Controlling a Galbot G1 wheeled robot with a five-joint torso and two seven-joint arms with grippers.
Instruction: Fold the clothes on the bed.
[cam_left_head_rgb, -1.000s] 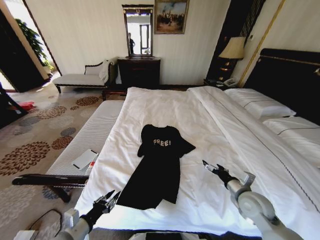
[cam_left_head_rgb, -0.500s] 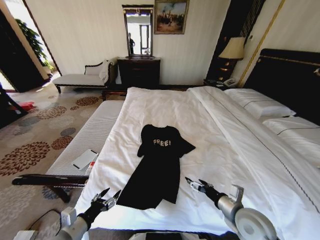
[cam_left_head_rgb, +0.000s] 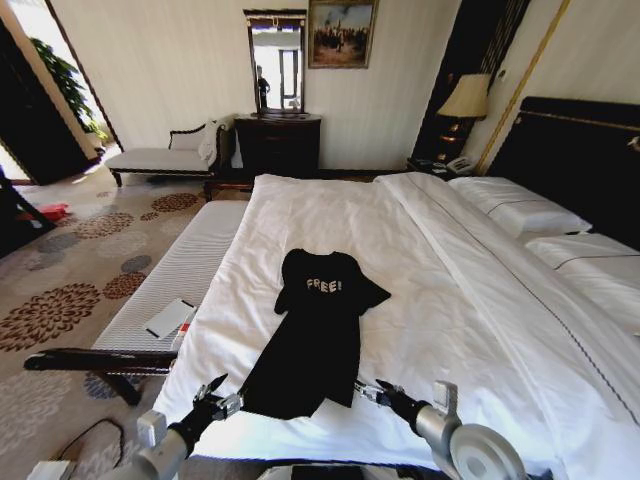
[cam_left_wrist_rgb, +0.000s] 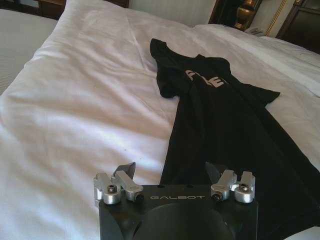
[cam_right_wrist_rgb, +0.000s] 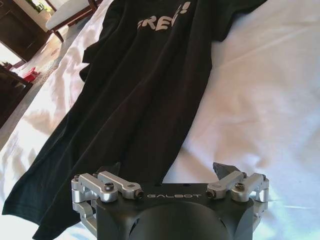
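The top (cam_left_head_rgb: 312, 345) will get wider and its edge will straighten out when I pull the corners apart, because lengthwise creases run down to a notched hem (cam_left_head_rgb: 321, 404).
The clothes (cam_left_head_rgb: 318, 335), a black short-sleeved top with white lettering on the chest, lie flat on the white bed (cam_left_head_rgb: 420, 240), hem toward me. My left gripper (cam_left_head_rgb: 218, 393) hovers open at the hem's left corner, and my right gripper (cam_left_head_rgb: 368, 389) hovers open at the hem's right corner. In the left wrist view the left gripper (cam_left_wrist_rgb: 170, 171) spans the top's (cam_left_wrist_rgb: 225, 115) near edge with nothing between its fingers. Over the hem area of the top (cam_right_wrist_rgb: 145, 85), the right wrist view has the right gripper (cam_right_wrist_rgb: 167, 170) spread wide, part on black fabric, part on white sheet.
A narrow white padded bench (cam_left_head_rgb: 190, 262) with a dark frame runs along the bed's left side, a white card (cam_left_head_rgb: 170, 317) lying on it. White pillows (cam_left_head_rgb: 520, 212) and a dark headboard (cam_left_head_rgb: 585, 160) stand at the right. A patterned carpet (cam_left_head_rgb: 70, 290) lies to the left.
My right gripper has swung left and nearer, from the open sheet to the hem's right corner. The left gripper has edged right toward the hem's left corner. The top has not moved.
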